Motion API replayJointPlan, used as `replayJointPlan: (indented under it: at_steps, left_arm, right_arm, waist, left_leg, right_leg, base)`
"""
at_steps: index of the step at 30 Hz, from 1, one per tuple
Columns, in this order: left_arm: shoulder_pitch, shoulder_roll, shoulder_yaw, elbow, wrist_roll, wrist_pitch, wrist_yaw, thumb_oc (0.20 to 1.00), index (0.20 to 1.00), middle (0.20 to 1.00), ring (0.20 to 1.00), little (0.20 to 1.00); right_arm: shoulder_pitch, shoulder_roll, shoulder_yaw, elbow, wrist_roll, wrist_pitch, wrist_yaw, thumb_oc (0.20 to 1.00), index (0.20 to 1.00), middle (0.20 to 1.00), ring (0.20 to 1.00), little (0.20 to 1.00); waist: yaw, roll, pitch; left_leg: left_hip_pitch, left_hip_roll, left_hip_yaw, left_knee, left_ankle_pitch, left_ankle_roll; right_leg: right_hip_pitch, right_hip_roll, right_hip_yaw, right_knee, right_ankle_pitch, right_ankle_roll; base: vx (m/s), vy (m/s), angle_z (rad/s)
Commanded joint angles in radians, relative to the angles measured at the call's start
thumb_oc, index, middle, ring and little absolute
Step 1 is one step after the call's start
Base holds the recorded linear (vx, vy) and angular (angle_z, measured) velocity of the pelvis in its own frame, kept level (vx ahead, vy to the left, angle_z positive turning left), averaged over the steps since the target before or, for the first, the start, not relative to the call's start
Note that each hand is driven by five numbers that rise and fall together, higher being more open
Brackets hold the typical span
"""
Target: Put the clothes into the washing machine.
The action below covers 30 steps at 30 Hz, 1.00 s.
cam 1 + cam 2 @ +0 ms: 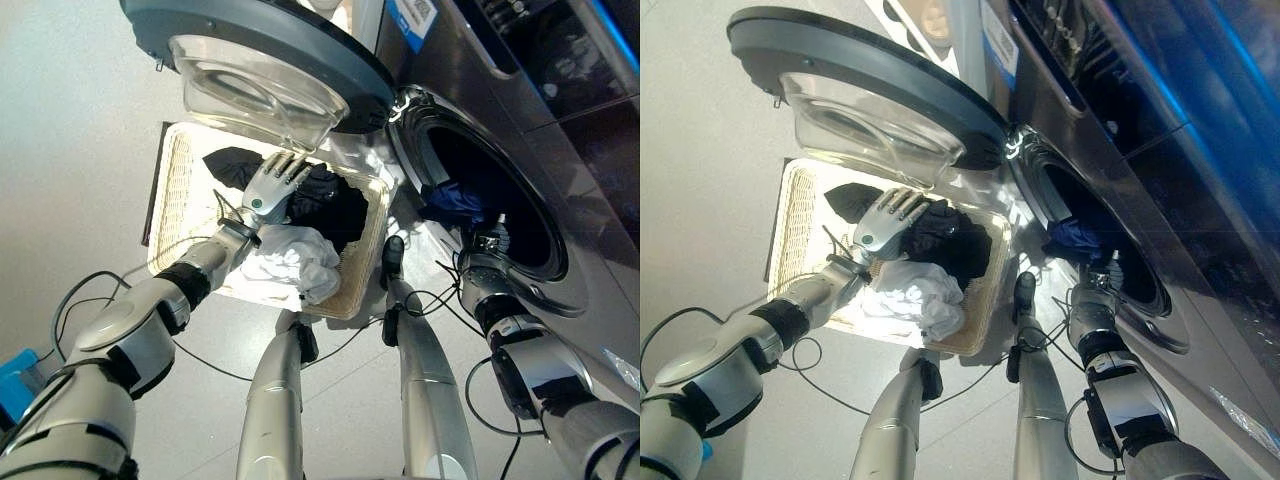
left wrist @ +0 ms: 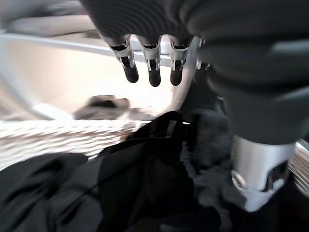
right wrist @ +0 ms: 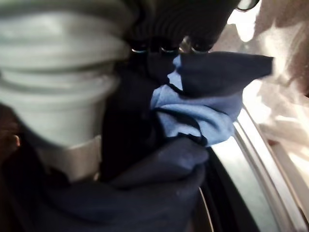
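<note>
The black clothes point(image 1: 338, 208) will come up together in a heap when the robot lifts, because the far black piece point(image 1: 231, 166) runs under its left gripper into the black heap.
A wicker laundry basket point(image 1: 172, 190) on the floor holds black clothes point(image 1: 330, 205) and a crumpled white garment point(image 1: 295, 262). My left hand point(image 1: 272, 185) hovers open just above the black clothes point(image 2: 145, 183), its fingers point(image 2: 153, 70) straight and holding nothing. The washing machine point(image 1: 560, 120) stands on the right, its drum opening point(image 1: 510, 215) dark. My right hand point(image 1: 490, 243) is at the lower rim of that opening against a dark and light blue garment point(image 1: 455, 200). In the right wrist view the blue garment point(image 3: 203, 111) bunches over my right hand point(image 3: 178, 24).
The machine's round door point(image 1: 270, 50) stands swung open above the far side of the basket, close over my left hand. Another black piece point(image 1: 230, 165) lies at the basket's far end. Pale bare floor point(image 1: 70, 150) spreads to the left.
</note>
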Motion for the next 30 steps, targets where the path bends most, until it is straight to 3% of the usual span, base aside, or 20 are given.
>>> replayJointPlan:
  at_steps: [1, 5, 8, 14, 23, 28, 30]
  left_arm:
    - [-0.022, -0.01, 0.022, 0.021, 0.085, 0.01, -0.032, 1.0, 1.0, 1.0, 1.0, 1.0]
    - [-0.074, -0.001, -0.053, 0.017, 0.176, 0.0, -0.158, 1.0, 1.0, 1.0, 1.0, 1.0]
    - [-0.092, 0.0, -0.069, 0.021, 0.203, -0.002, -0.186, 1.0, 1.0, 1.0, 1.0, 1.0]
    - [-0.168, 0.01, -0.122, 0.026, 0.3, 0.001, -0.376, 1.0, 1.0, 1.0, 1.0, 1.0]
    - [-0.197, 0.017, -0.108, 0.023, 0.408, 0.032, -0.512, 1.0, 1.0, 1.0, 1.0, 1.0]
    - [-0.206, 0.011, -0.106, 0.045, 0.449, 0.039, -0.528, 1.0, 1.0, 1.0, 1.0, 1.0]
    - [-0.218, 0.0, -0.103, 0.07, 0.523, 0.041, -0.592, 1.0, 1.0, 1.0, 1.0, 1.0]
  right_arm:
    - [0.003, -0.029, 0.02, -0.038, -0.038, -0.054, 0.015, 1.0, 1.0, 1.0, 1.0, 1.0]
    - [-0.018, -0.033, 0.03, -0.047, -0.028, -0.074, 0.023, 1.0, 1.0, 1.0, 1.0, 1.0]
    - [-0.03, -0.032, 0.033, -0.045, -0.022, -0.081, 0.031, 1.0, 1.0, 1.0, 1.0, 1.0]
    - [-0.045, -0.02, 0.036, -0.068, 0.063, -0.116, 0.092, 1.0, 1.0, 1.0, 1.0, 1.0]
    - [-0.004, -0.004, 0.012, -0.125, 0.11, -0.12, 0.141, 1.0, 1.0, 1.0, 1.0, 1.0]
    - [-0.001, 0.002, 0.007, -0.14, 0.11, -0.119, 0.146, 1.0, 1.0, 1.0, 1.0, 1.0]
    - [0.01, 0.021, 0.0, -0.183, 0.11, -0.134, 0.158, 1.0, 1.0, 1.0, 1.0, 1.0]
  waist:
    - [-0.015, 0.073, -0.028]
    - [-0.022, 0.07, -0.028]
    - [-0.022, 0.066, -0.028]
    - [-0.021, 0.03, -0.028]
    - [-0.018, 0.007, -0.028]
    - [-0.019, 0.003, -0.028]
    - [-0.019, -0.003, -0.028]
  left_leg:
    - [-0.037, -0.021, 0.015, 0.033, -0.019, -0.102]
    - [-0.045, -0.016, 0.021, 0.026, -0.012, -0.105]
    - [-0.052, -0.014, 0.021, 0.027, -0.01, -0.105]
    - [-0.101, -0.006, 0.003, 0.035, -0.003, -0.103]
    - [-0.15, -0.001, -0.015, 0.038, 0.001, -0.098]
    - [-0.165, -0.001, -0.019, 0.041, 0.003, -0.099]
    - [-0.184, -0.004, -0.024, 0.035, 0.007, -0.099]
  right_leg:
    - [0.015, 0.009, -0.082, 0.069, -0.073, 0.115]
    - [0.015, 0.013, -0.08, 0.048, -0.062, 0.117]
    - [0.012, 0.014, -0.081, 0.046, -0.059, 0.117]
    - [-0.017, 0.014, -0.093, 0.033, -0.031, 0.123]
    - [-0.058, 0.009, -0.1, 0.032, -0.008, 0.131]
    - [-0.073, 0.008, -0.1, 0.035, -0.004, 0.132]
    - [-0.094, 0.005, -0.097, 0.026, 0.011, 0.137]
  base:
    - [0.02, 0.018, -0.08]
    - [0.01, -0.02, -0.06]
    - [0.0, -0.037, 0.0]
    - [0.0, -0.1, 0.03]
    - [0.0, -0.048, 0.07]
    - [0.0, -0.002, 0.02]
    - [-0.01, -0.039, 0.01]
